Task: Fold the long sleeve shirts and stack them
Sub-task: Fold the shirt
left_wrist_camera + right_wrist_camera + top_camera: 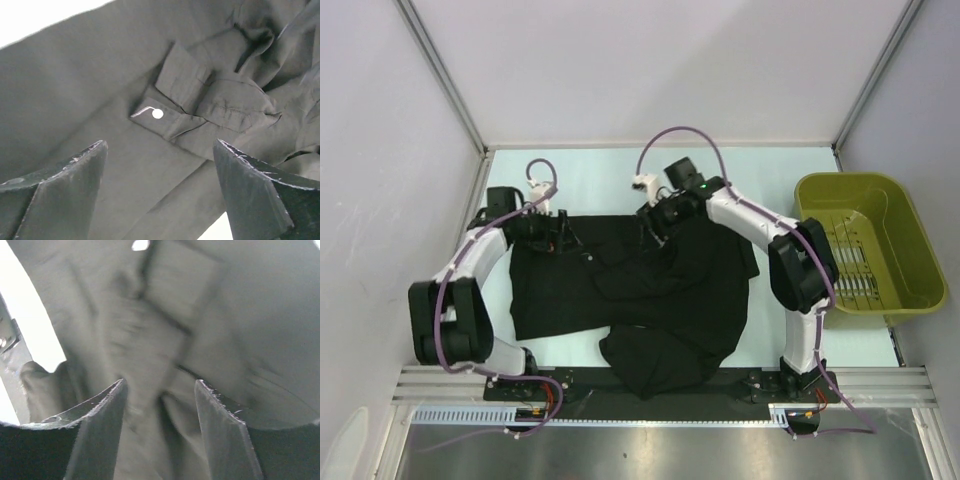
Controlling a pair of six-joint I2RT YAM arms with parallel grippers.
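Note:
The black shirt (pixel 670 285) has loose wrinkles (pixel 167 317) running through it, so the robot's right gripper should pinch a thin fold of the shirt next, and the bunched part of the shirt will then be spread out flat.
A black long sleeve shirt (pixel 640 290) lies spread and rumpled on the table, with a bunched part near the front edge (pixel 655 360). My left gripper (pixel 560 238) is open just above the shirt's far left part; in the left wrist view (pixel 160 150) its jaws stand wide apart over flat fabric, near a cuff with a white button (pixel 157 114). My right gripper (pixel 655 225) is open over the shirt's far middle edge; in the right wrist view (pixel 160 390) wrinkled fabric (pixel 150 340) lies between and under the jaws, not pinched.
An olive-green plastic basket (pixel 865 245) stands at the right, beside the right arm. White walls close in the table on the left, back and right. A metal rail (pixel 660 385) runs along the near edge.

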